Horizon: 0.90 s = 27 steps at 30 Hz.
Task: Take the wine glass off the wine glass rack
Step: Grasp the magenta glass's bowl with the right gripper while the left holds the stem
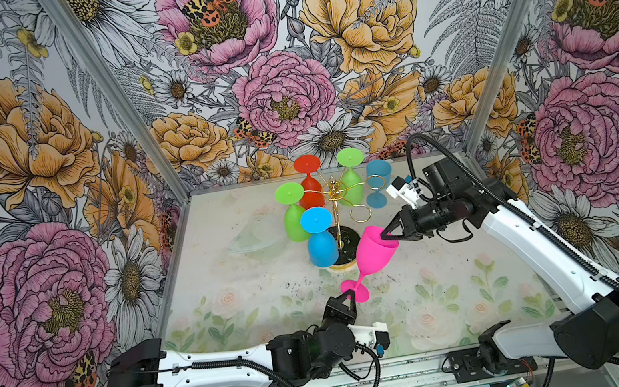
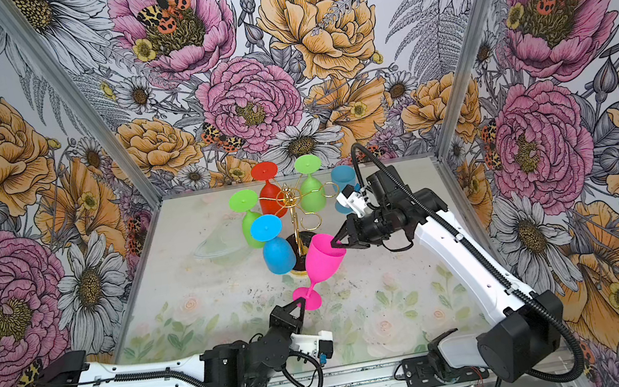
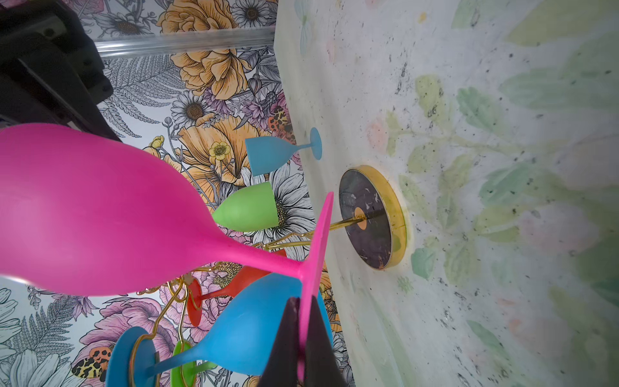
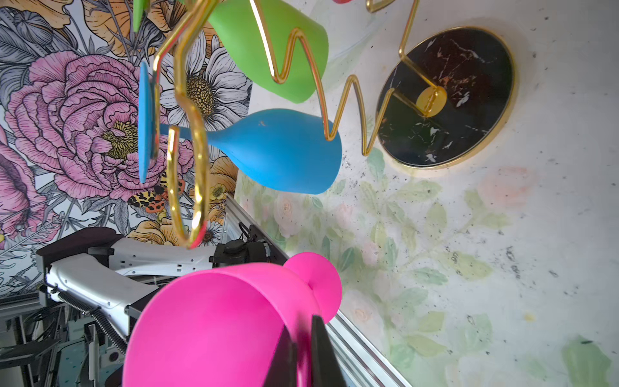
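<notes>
The pink wine glass's foot (image 1: 356,291) is held tight in my left gripper, so my left gripper should open and my right gripper should stand the glass next to the upright blue glass (image 1: 377,173).
A pink wine glass (image 1: 375,252) (image 2: 323,261) hangs tilted in the air, off the rack and in front of it, held at both ends. My left gripper (image 1: 351,295) (image 3: 304,331) is shut on the edge of its round foot. My right gripper (image 1: 386,236) (image 4: 303,351) is shut on the rim of its bowl, one finger inside and one outside. The wine glass rack (image 1: 335,194) (image 4: 469,67), gold wire on a round black base, stands just behind. Hanging upside down from it are a red glass (image 1: 309,186), two green glasses (image 1: 293,214) and a blue glass (image 1: 320,241).
Another blue glass (image 1: 378,181) stands upright on the table to the right of the rack, close to my right wrist. A pale print shows on the tabletop left of the rack. Flowered walls close in the back and both sides.
</notes>
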Tool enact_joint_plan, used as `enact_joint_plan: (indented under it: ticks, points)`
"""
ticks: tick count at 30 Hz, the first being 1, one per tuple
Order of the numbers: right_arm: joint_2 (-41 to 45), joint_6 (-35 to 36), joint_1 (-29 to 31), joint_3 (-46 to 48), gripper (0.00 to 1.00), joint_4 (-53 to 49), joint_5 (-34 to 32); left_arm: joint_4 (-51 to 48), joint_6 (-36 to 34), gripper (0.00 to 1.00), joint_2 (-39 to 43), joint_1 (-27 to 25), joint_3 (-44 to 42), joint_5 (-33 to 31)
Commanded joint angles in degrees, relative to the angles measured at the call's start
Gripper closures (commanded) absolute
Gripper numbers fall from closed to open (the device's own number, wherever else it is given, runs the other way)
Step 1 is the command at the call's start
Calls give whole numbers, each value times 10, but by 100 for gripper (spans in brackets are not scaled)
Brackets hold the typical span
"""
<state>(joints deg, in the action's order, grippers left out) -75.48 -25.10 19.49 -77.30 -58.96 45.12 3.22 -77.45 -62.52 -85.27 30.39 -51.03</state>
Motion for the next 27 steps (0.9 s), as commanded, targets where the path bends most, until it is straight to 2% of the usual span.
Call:
enact_joint_plan:
  ticks: [1, 3, 7, 11, 15, 27]
  points:
    - [0, 2, 5, 3, 96, -10, 9, 39, 4, 93, -1, -2, -5, -16]
    - [2, 3, 6, 1, 100, -11, 2, 37, 14, 91, -2, -2, -8, -14]
    - [5, 6, 6, -2, 100, -13, -10, 37, 28, 85, -2, -5, -12, -15]
    - [8, 10, 5, -9, 100, -17, -29, 36, 45, 74, -5, -14, -10, -16]
    - [11, 14, 4, -18, 100, -23, -57, 35, 59, 71, -13, -21, -11, -21]
    - [42, 33, -12, -51, 100, -36, -152, -14, 166, 26, -3, -57, 13, -22]
